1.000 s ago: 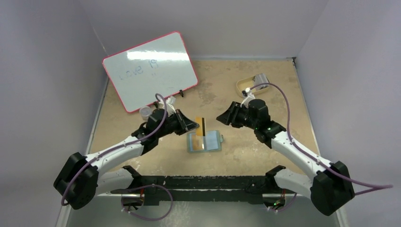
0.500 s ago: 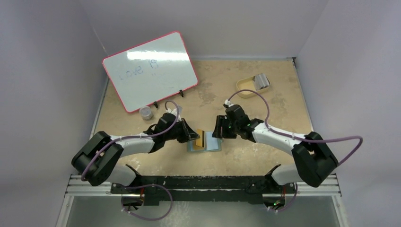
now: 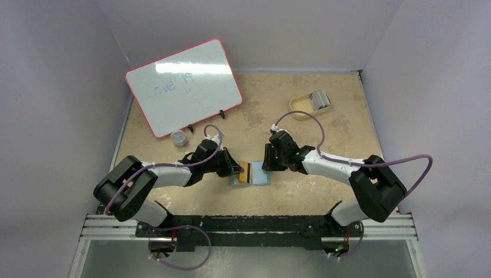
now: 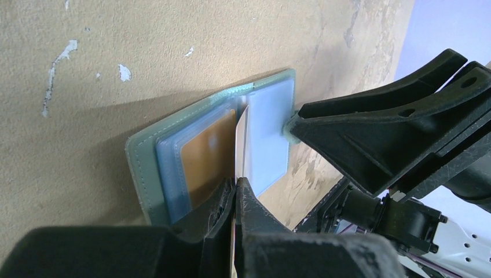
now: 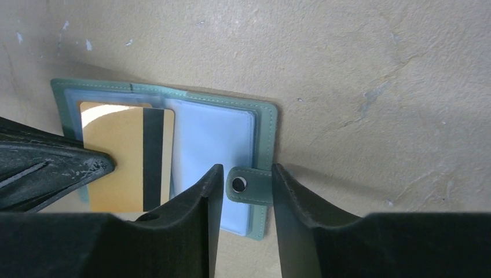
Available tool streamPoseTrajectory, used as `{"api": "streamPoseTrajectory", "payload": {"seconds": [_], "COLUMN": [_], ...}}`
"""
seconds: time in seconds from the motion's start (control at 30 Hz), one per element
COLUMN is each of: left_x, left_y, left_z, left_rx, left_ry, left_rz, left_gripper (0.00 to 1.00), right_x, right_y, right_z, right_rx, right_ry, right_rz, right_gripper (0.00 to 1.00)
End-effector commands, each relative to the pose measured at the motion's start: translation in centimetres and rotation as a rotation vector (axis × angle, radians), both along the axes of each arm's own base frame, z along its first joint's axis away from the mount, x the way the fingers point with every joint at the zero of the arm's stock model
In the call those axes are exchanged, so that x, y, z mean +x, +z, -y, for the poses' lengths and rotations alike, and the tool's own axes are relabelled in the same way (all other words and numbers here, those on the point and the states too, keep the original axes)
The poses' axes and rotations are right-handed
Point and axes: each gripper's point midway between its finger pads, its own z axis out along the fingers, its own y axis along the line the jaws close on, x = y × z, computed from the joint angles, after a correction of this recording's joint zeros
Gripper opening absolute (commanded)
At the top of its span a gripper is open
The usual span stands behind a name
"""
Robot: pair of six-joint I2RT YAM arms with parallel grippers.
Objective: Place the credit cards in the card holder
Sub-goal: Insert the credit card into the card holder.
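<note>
I can see the snap tab over the card holder's empty pocket, so I need to pinch the snap tab [image 5: 258,186] with my right gripper and hold it out of the way before the gold card slides in.
The grey-green card holder [image 3: 260,176] lies open on the table, light blue pockets up. My left gripper [image 3: 236,168] is shut on a gold card with a black stripe [image 3: 245,172] and holds it at the holder's left half. In the left wrist view the card [image 4: 240,136] shows edge-on between my shut fingertips [image 4: 237,180], its far end at the holder's [image 4: 145,162] pockets. In the right wrist view the gold card [image 5: 116,156] covers the left pocket. My right gripper [image 5: 247,174] is open, its jaws either side of the snap tab [image 5: 250,186] on the holder's [image 5: 263,124] right edge.
A pink-framed whiteboard [image 3: 184,86] leans at the back left, with a small jar [image 3: 180,138] in front of it. A tan tray [image 3: 301,107] at the back right holds a grey card [image 3: 319,99]. The right gripper [image 3: 267,164] faces the left one across the holder.
Both arms have lowered and closed in on the holder. The gold card went from upright above the holder down onto its left half. The right gripper came to the snap tab.
</note>
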Motion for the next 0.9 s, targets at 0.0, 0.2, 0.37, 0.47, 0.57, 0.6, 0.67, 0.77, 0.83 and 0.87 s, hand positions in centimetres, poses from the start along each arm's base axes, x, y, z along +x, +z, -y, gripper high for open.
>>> {"api": "streamPoseTrajectory", "payload": {"seconds": [0.0,0.2,0.37,0.47,0.57,0.6,0.67,0.77,0.83,0.87], "left_x": [0.5,0.6,0.5,0.4,0.5,0.5,0.3,0.3,0.4,0.4], "left_y": [0.0,0.1,-0.2,-0.4,-1.1,-1.5,-1.9,-2.0,-1.8,-1.8], "left_z": [-0.1,0.0,0.1,0.0,-0.5,-0.6,-0.7,-0.6,-0.5,-0.5], "left_rx": [0.019,-0.003,-0.008,-0.003,0.033,0.042,0.051,0.039,0.031,0.030], "left_ry": [-0.003,0.017,0.018,0.018,0.019,0.019,0.018,0.021,0.024,0.025], "left_rz": [0.037,0.030,0.023,0.031,0.041,0.039,0.032,0.030,0.036,0.038], "left_gripper": [0.00,0.00,0.00,0.00,0.00,0.00,0.00,0.00,0.00,0.00], "right_x": [0.5,0.1,-0.1,-0.2,-0.2,-0.2,-0.2,-0.4,-0.6,-0.7], "right_y": [1.3,1.6,0.0,-0.3,-0.2,-0.1,-0.1,-0.3,-0.5,-0.6], "right_z": [0.4,-0.5,0.2,0.5,0.6,0.8,1.1,1.2,1.1,1.0], "right_rx": [-0.034,-0.041,-0.118,-0.137,-0.145,-0.153,-0.163,-0.152,-0.138,-0.131], "right_ry": [-0.024,0.005,-0.014,-0.025,-0.037,-0.040,-0.053,-0.059,-0.058,-0.057], "right_rz": [0.034,0.036,0.006,0.003,0.008,0.009,0.010,0.010,0.008,0.006], "right_gripper": [0.44,0.58,0.56,0.49,0.41,0.38,0.35,0.28,0.25,0.23]}}
